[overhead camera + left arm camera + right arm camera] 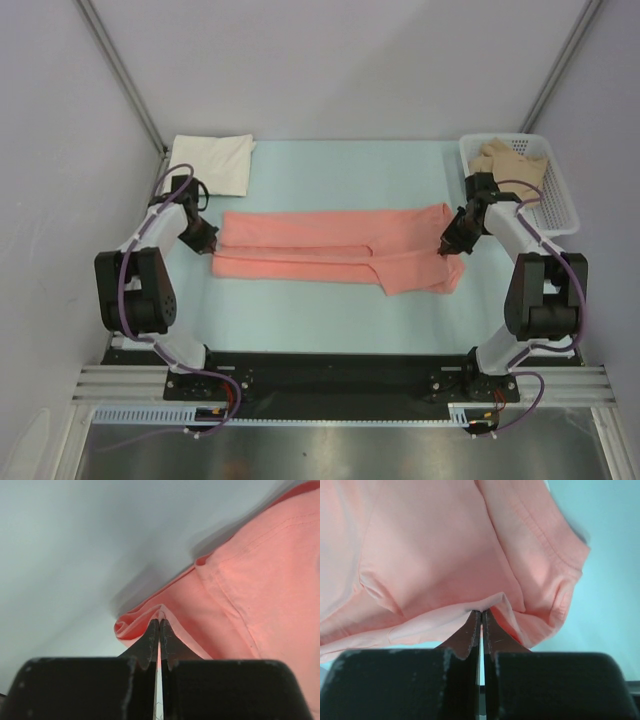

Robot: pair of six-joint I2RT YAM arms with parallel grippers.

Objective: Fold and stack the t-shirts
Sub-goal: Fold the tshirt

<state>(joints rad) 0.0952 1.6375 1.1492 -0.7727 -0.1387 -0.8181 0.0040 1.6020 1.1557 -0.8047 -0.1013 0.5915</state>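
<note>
The t-shirt's pinched edge [300, 256] is tight and straight along the far flap [295, 236], so my left gripper should keep laying it toward that flap until the two meet, and then let go.
A salmon-pink t-shirt [330, 250] lies stretched into a long narrow band across the middle of the table. My left gripper [208, 243] pinches its left end, and in the left wrist view the jaws [159, 622] are shut on a fold of pink cloth [250, 580]. At the right end, my right gripper [447, 245] is shut on the shirt's edge [445, 555], the cloth bunched at the tips [481, 612]. A folded cream-white t-shirt [212, 162] rests at the back left. A tan-beige t-shirt [510, 158] sits in the white mesh basket [560, 205] at the back right.
The table has a pale green mat [330, 310]. Grey walls enclose the back and sides. The arm bases stand on a black rail [320, 375] at the near edge.
</note>
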